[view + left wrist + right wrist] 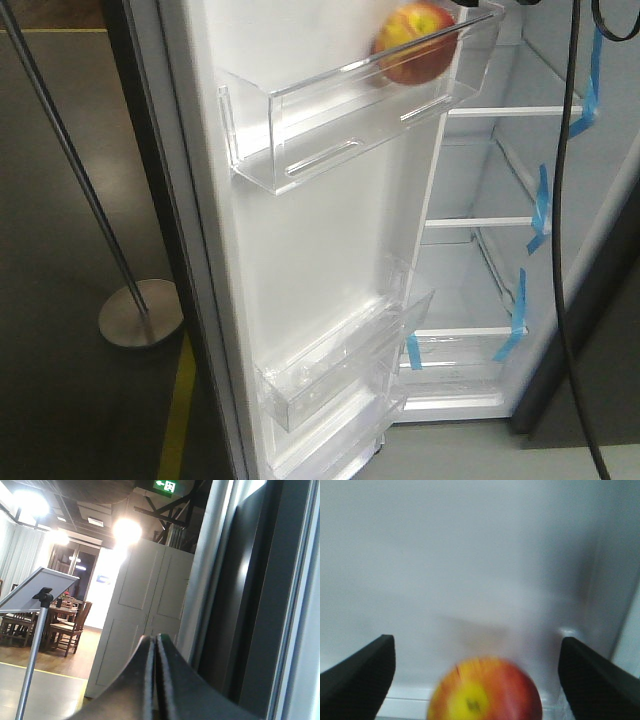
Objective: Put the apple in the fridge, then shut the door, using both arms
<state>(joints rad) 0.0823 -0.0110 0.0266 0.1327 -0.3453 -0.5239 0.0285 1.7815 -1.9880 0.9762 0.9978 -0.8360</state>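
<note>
The door's far edge (431, 190) meets the fridge and the door's near edge stands free, so I expect the door to swing round across the shelves when I push.
The apple (415, 42), red with a yellow patch, lies in the top clear bin (350, 120) on the white inner face of the open door (320, 230). To the right, the fridge (470, 170) shows its white inside, glass shelves and blue tape strips. In the right wrist view the apple (485, 690) is blurred and low in the frame. My right gripper (476, 639) is open above it, and its black fingers (365, 675) stand wide apart without touching it. My left gripper (154, 638) is shut on nothing, beside a dark grey panel (240, 605).
A metal pole with a round base (140, 312) stands on the dark floor left of the door, near a yellow floor line (178, 410). A black cable (565, 250) hangs in front of the fridge. A sign stand (42, 597) and a white cabinet (145, 615) lie beyond the left gripper.
</note>
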